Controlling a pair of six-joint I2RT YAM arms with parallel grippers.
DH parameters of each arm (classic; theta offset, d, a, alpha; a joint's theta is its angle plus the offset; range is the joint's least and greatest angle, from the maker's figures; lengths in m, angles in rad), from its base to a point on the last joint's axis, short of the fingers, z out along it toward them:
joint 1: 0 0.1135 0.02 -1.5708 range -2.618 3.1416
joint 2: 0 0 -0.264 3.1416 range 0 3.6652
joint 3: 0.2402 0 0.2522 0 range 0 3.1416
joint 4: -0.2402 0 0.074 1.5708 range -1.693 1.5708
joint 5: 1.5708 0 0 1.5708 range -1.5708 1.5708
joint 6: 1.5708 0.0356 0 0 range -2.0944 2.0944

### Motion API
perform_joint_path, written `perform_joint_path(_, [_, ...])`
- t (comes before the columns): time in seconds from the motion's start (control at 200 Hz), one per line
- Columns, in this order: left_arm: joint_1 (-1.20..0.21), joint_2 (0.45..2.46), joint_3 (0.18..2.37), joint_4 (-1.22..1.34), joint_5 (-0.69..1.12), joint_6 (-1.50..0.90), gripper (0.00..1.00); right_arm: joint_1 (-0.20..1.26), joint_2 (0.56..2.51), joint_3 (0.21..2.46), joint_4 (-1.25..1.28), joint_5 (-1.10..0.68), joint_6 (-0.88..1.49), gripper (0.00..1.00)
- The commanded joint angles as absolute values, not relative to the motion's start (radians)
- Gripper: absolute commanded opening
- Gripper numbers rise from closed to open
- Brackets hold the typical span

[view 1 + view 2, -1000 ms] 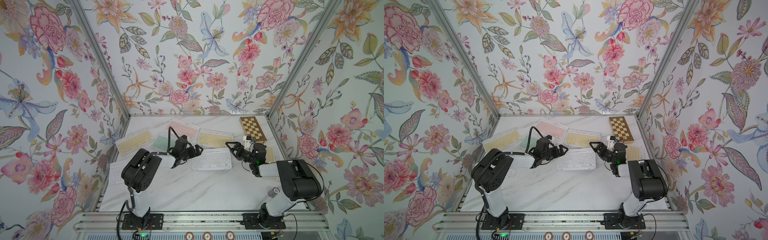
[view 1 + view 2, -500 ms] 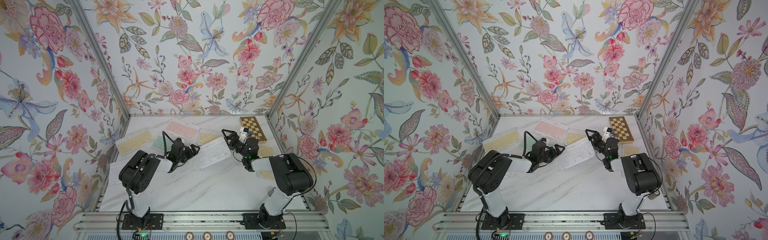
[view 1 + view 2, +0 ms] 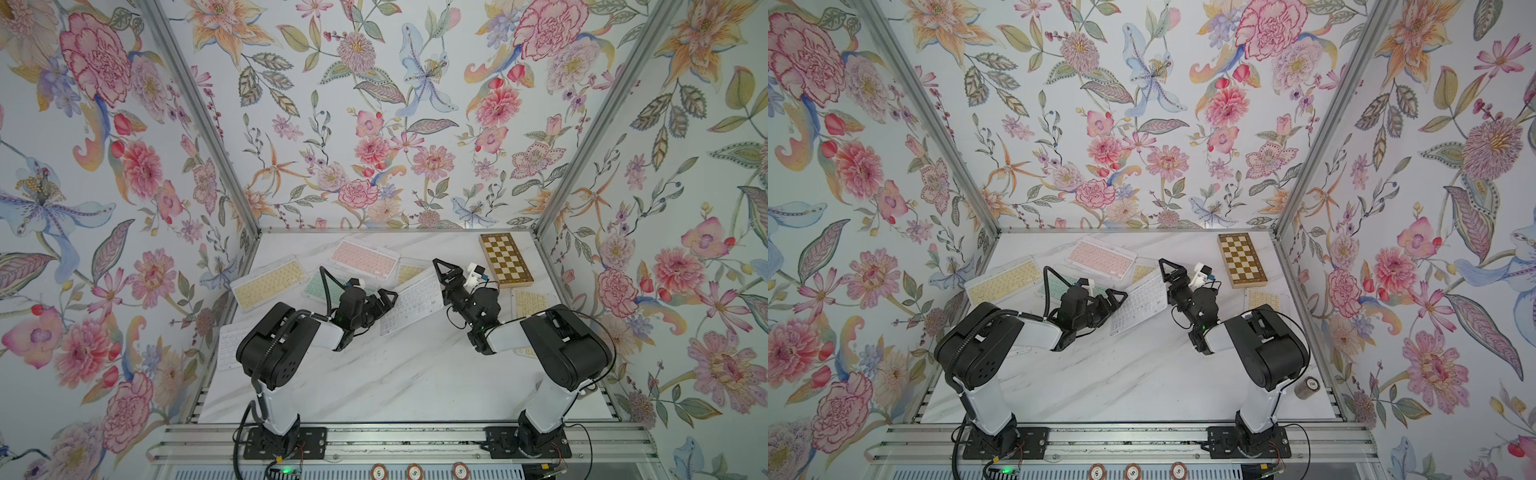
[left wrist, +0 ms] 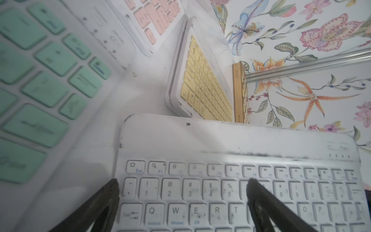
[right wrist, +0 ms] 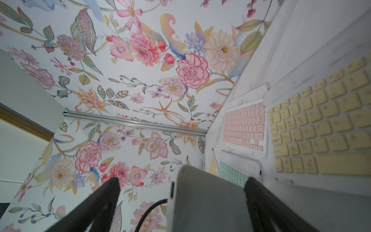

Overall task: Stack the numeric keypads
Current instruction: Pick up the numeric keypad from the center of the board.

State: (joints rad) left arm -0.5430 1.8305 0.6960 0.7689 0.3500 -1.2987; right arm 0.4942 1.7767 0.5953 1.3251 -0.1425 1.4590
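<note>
I should keep pushing my right gripper toward my left gripper [image 3: 387,301], with the white keypad's raised end [image 5: 208,201] inside its open fingers, and close it once the keypad stands steep.
A white keypad [image 3: 411,305] stands tilted up between my two arms in both top views, its far end over a yellow keypad [image 3: 409,272]. My right gripper [image 3: 444,272] is open; the white keypad's grey underside [image 5: 206,200] lies between its fingers, against one fingertip [image 5: 253,186]. My left gripper [image 4: 182,184] is open over the keypad's key face [image 4: 200,190], one finger [image 4: 112,188] just off its short edge. Around them lie pink [image 3: 365,257], mint [image 3: 318,284] and yellow [image 3: 270,282] keypads.
A brown-and-cream chessboard [image 3: 505,259] lies at the back right. Another yellow keypad [image 3: 530,301] sits by the right wall and a white one [image 3: 230,343] under my left arm. A small cylinder [image 3: 1306,386] stands at the front right edge.
The white keypad went from lying flat mid-table to turned and tipped up toward the back. My right gripper moved back and left with it; my left gripper followed its near end.
</note>
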Motion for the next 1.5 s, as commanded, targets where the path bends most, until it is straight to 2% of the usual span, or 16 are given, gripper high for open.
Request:
perform_joint_path(0.0, [-0.555, 1.802, 0.698, 0.833, 0.414, -1.315, 0.99, 0.512, 1.739, 0.581, 1.265, -0.135, 1.493, 0.99])
perform_joint_path(0.19, [-0.555, 1.794, 0.695, 0.826, 0.41, -1.308, 0.99, 0.523, 1.667, 0.589, 1.15, -0.148, 1.478, 0.99])
perform_joint_path(0.385, [-0.555, 1.809, 0.693, 0.836, 0.415, -1.31, 0.99, 0.533, 1.548, 0.748, 0.57, -0.224, 1.398, 0.99])
perform_joint_path(0.621, [-0.555, 1.824, 0.682, 0.859, 0.418, -1.319, 0.99, 0.546, 1.523, 0.856, 0.306, -0.268, 1.357, 0.98])
perform_joint_path(1.311, [-0.524, 1.824, 0.656, 0.879, 0.428, -1.321, 0.99, 0.584, 1.442, 0.9, 0.247, -0.351, 1.397, 0.82])
perform_joint_path(1.491, [-0.52, 1.825, 0.656, 0.88, 0.431, -1.322, 0.99, 0.593, 1.418, 0.913, 0.233, -0.356, 1.392, 0.72])
